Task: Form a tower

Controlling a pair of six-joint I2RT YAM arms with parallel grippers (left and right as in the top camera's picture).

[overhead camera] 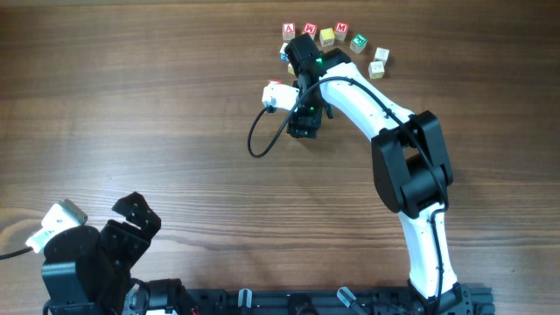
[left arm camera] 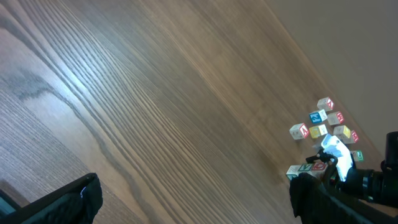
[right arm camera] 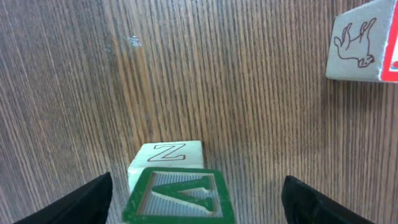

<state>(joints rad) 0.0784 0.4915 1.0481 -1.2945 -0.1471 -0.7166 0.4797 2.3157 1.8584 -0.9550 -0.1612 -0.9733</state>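
Observation:
The green V cube is off-centre over the pale Z cube [right arm camera: 170, 152], so the robot's right gripper should press the V cube's sides [right arm camera: 181, 194] together to straighten it before stacking more.
In the right wrist view the tower [right arm camera: 177, 186] shows from above: a cube with a green-framed V lies over a pale cube marked with a dark-outlined Z [right arm camera: 166, 152]. My right gripper [right arm camera: 199, 196] is open around it, with wood showing between each dark finger and the cubes. From overhead the right gripper [overhead camera: 303, 48] hangs over that spot and hides the tower. In the left wrist view a short row of pale, green and red cubes [left arm camera: 306, 169] shows beside the right arm. My left gripper [left arm camera: 199, 208] stands open and empty over bare wood, at the table's near left [overhead camera: 131, 219].
Several loose letter cubes lie in an arc at the far edge, among them a red A cube [overhead camera: 288, 31], a yellow cube [overhead camera: 327, 36] and a green cube [overhead camera: 358, 41]. A cube with an animal print [right arm camera: 357, 43] sits beyond the tower. A black cable [overhead camera: 258, 140] loops off the right wrist.

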